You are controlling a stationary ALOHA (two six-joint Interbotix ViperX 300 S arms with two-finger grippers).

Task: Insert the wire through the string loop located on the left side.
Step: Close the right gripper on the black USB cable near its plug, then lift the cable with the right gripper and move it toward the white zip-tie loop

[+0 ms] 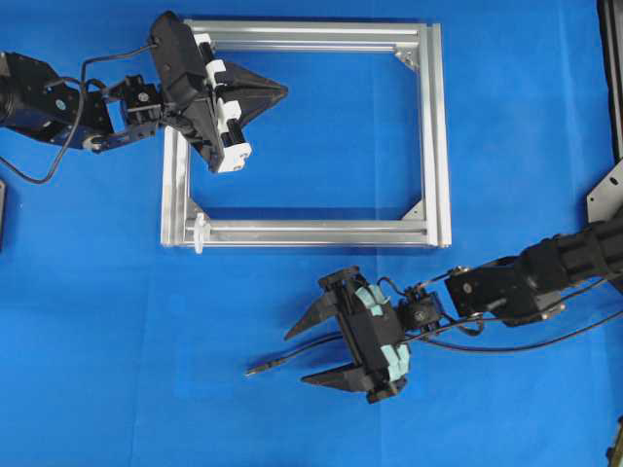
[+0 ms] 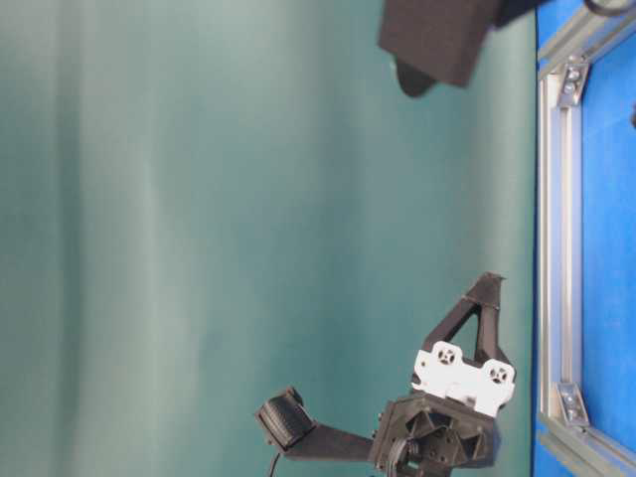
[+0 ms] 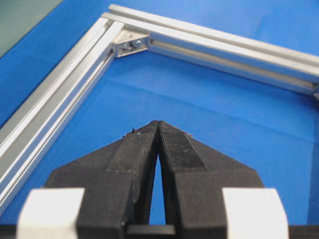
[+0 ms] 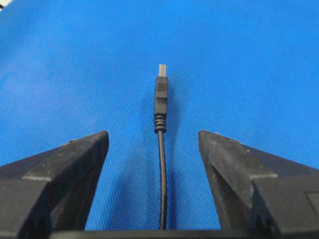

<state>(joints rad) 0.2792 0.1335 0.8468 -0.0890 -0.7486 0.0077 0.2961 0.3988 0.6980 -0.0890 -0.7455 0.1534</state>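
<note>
I expect the grey plug (image 4: 161,95) to keep pointing ahead when I carry it to the string loop, because the wire goes straight into the plug's ribbed neck (image 4: 160,123).
The wire (image 1: 292,360) lies on the blue cloth in front of the frame, and its grey plug tip (image 1: 249,371) points left. In the right wrist view the wire (image 4: 161,164) runs straight out between the fingers to the plug (image 4: 161,84), touching neither finger. My right gripper (image 1: 296,357) (image 4: 152,134) is open around it. The string loop (image 1: 200,233) is a small white tie on the near left corner of the silver frame (image 1: 321,232). My left gripper (image 1: 279,92) (image 3: 158,124) is shut and empty, hovering over the frame's far left corner, well away from the loop.
The rectangular aluminium frame (image 3: 55,99) has corner brackets (image 3: 132,44) inside it. Thicker black arm cables (image 1: 526,341) trail off to the right. A dark fixture (image 1: 608,195) stands at the right edge. In the table-level view the frame rail (image 2: 555,248) shows at the right.
</note>
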